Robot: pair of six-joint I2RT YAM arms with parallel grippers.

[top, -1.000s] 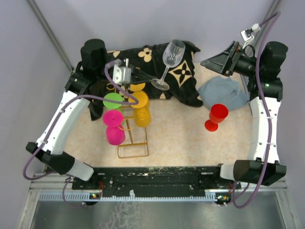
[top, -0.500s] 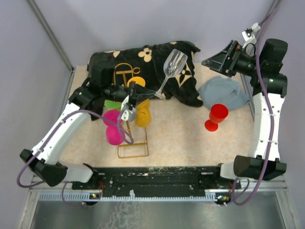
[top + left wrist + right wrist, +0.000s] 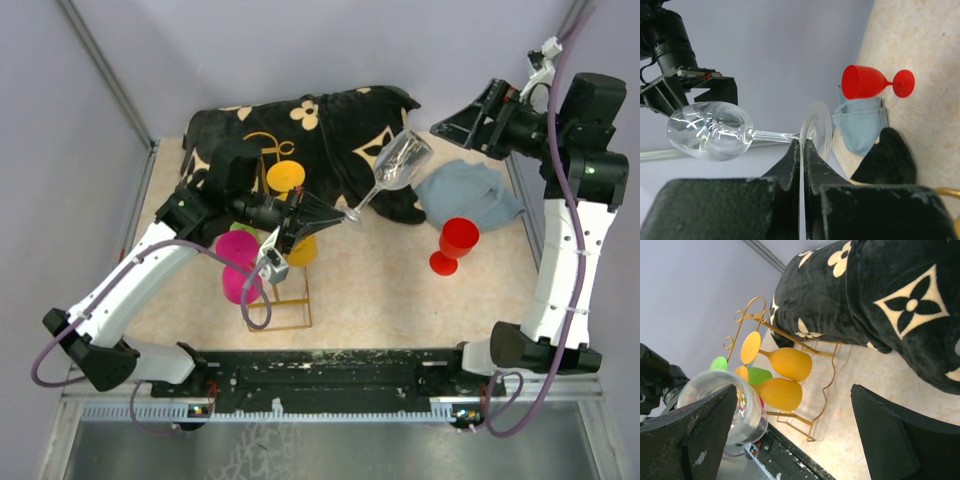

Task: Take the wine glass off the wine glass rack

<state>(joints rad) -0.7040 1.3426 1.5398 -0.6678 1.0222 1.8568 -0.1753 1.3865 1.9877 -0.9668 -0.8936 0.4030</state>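
I should keep my right gripper going toward the wine glass's rim (image 3: pixel 416 144), now free, and close on the wine glass's side, with my left gripper on the clear wine glass's foot (image 3: pixel 350 213).
My left gripper (image 3: pixel 340 216) is shut on the foot of a clear wine glass (image 3: pixel 402 160) and holds it tilted in the air, to the right of the gold wire rack (image 3: pixel 278 327). In the left wrist view the jaws (image 3: pixel 803 145) pinch the foot disc (image 3: pixel 818 127), and the bowl (image 3: pixel 710 131) points left. The rack (image 3: pixel 826 382) holds yellow glasses (image 3: pixel 298 248), a pink one (image 3: pixel 238 266) and a green one (image 3: pixel 754 375). My right gripper (image 3: pixel 470 125) is open and empty, high at the back right. In its own view (image 3: pixel 794 390) the clear bowl (image 3: pixel 737 412) shows by its left finger.
A red glass (image 3: pixel 455 244) stands upright at the right, also in the left wrist view (image 3: pixel 866 82). A blue-grey cloth (image 3: pixel 470 192) lies behind it. A black floral cloth (image 3: pixel 320 140) is heaped at the back behind the rack.
My left arm has carried the clear glass from over the black cloth to the right and nearer, away from the rack. The right gripper has shifted slightly up.
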